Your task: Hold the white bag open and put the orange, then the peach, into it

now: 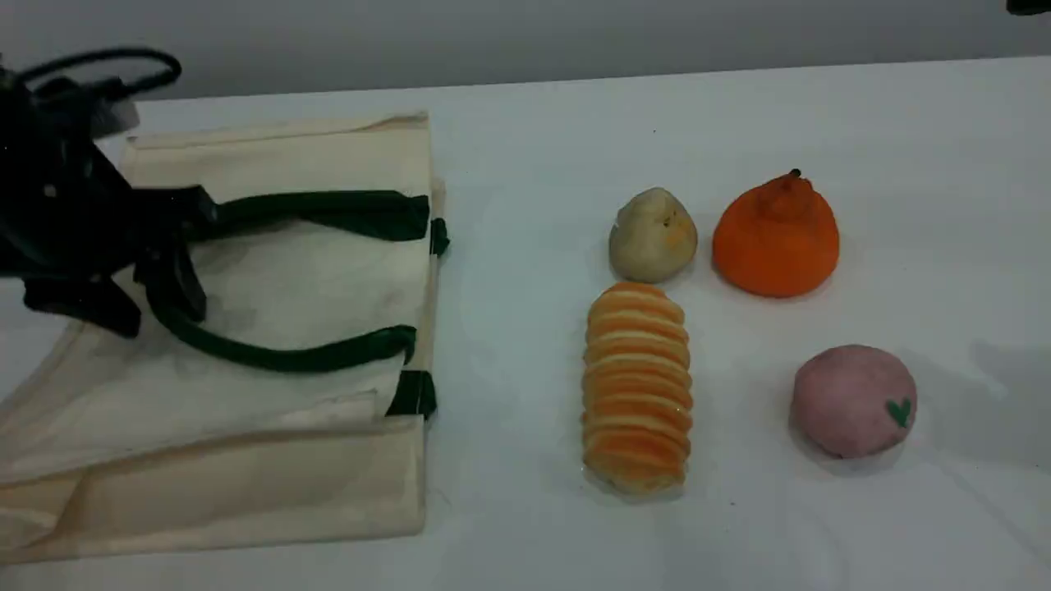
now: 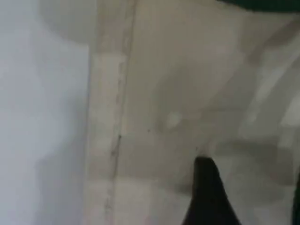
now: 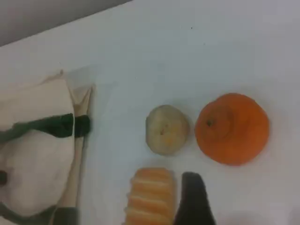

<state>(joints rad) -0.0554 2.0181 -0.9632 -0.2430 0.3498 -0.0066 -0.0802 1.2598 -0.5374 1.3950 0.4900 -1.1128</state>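
The white bag's upper side [image 1: 310, 286] will come up and open wide when I lift the bag's handle, because green tabs [image 1: 413, 394] show on a separate lower layer.
The white bag [image 1: 271, 279] lies flat at the table's left, its rim with green tabs facing right and its dark green rope handles [image 1: 287, 358] looped on top. My left gripper [image 1: 131, 295] hovers open over the bag by the bend of the handle loop. Its fingertips [image 2: 206, 187] frame the green handle, over cream cloth [image 2: 164, 93]. The orange [image 1: 776, 238] sits at the back right, also in the right wrist view [image 3: 232, 129]. The peach [image 1: 854, 400] lies nearer the front right. My right gripper's fingertip [image 3: 192, 197] hangs open above the fruits, holding nothing.
A pale beige lump [image 1: 653, 235] rests just left of the orange. A long orange-striped bread roll [image 1: 636, 386] lies in front of it, between bag and peach. A bare strip of white table [image 1: 509, 328] separates the bag's rim from the fruits.
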